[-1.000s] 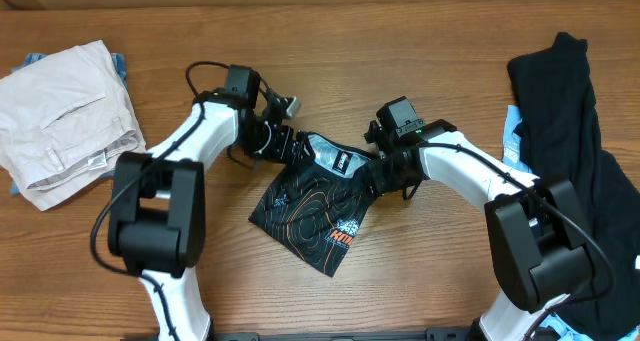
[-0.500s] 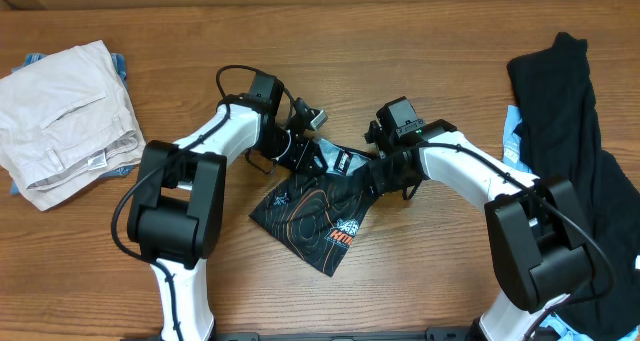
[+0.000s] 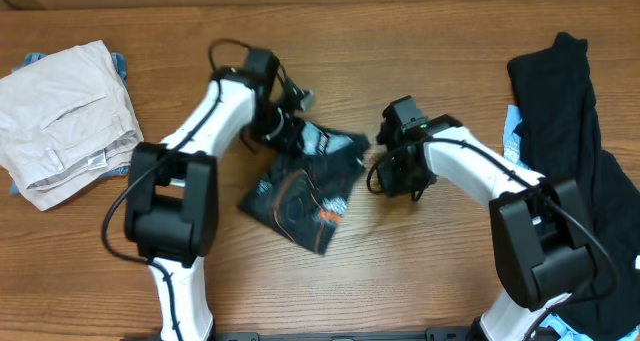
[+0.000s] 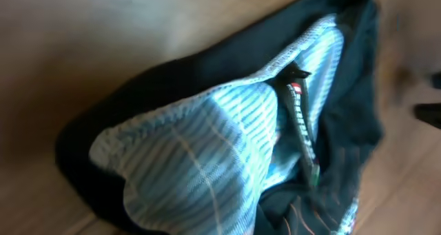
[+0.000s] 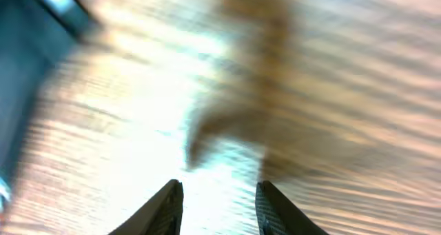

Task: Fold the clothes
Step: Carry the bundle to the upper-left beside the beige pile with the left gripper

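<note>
I should now move my left gripper toward the folded trousers (image 3: 70, 116) and let go of the black jersey (image 3: 300, 196) on top, because the jersey is compact and free of my right gripper.
The clothes (image 3: 300, 181), a black jersey with orange contour lines, lie bunched in the middle of the table. My left gripper (image 3: 283, 131) sits at their upper left edge and is shut on the cloth. In the left wrist view the clothes (image 4: 207, 159) fill the frame, their light blue mesh lining turned outward, and the fingers are hidden. My right gripper (image 3: 385, 171) hovers just right of the clothes, apart from them. In the right wrist view the right gripper (image 5: 219, 197) stands open, with only blurred bare wood between its dark fingers (image 5: 169, 207).
Folded beige trousers (image 3: 65, 116) lie at the far left. A plain black garment (image 3: 570, 111) over light blue cloth (image 3: 512, 131) lies along the right edge. Both white arms reach in from the near side.
My left gripper shut on the clothes' upper edge and began to lift them. My right gripper came off the clothes, moved slightly right and opened its jaws.
</note>
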You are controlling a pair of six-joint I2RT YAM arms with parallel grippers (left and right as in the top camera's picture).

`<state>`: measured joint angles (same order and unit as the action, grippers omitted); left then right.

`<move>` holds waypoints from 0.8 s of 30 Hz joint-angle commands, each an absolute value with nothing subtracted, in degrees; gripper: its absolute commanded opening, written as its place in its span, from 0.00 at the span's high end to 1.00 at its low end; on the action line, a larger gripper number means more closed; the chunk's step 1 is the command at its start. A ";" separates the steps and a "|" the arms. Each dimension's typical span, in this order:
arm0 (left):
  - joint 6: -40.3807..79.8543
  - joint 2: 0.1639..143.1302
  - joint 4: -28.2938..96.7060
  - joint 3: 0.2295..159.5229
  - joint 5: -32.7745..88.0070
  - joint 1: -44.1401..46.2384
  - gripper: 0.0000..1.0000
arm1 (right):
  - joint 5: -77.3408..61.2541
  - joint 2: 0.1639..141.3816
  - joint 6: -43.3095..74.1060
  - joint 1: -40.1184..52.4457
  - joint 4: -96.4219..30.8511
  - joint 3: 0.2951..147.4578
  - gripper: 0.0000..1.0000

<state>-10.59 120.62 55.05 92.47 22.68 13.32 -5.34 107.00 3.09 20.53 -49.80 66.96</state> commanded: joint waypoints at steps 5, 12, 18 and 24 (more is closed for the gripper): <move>-5.89 107.26 59.20 99.18 5.85 8.82 0.96 | -3.86 100.31 4.67 16.49 -52.12 72.55 0.62; -5.56 98.50 59.94 99.22 0.64 4.05 0.96 | -3.44 96.64 4.36 13.78 -54.17 72.55 0.61; -5.78 94.21 58.15 99.24 0.64 -3.57 0.96 | -2.87 96.60 4.27 13.08 -55.66 72.55 0.61; -5.76 94.39 54.61 99.24 1.34 -12.14 0.96 | -2.42 96.60 4.32 13.10 -56.42 72.55 0.61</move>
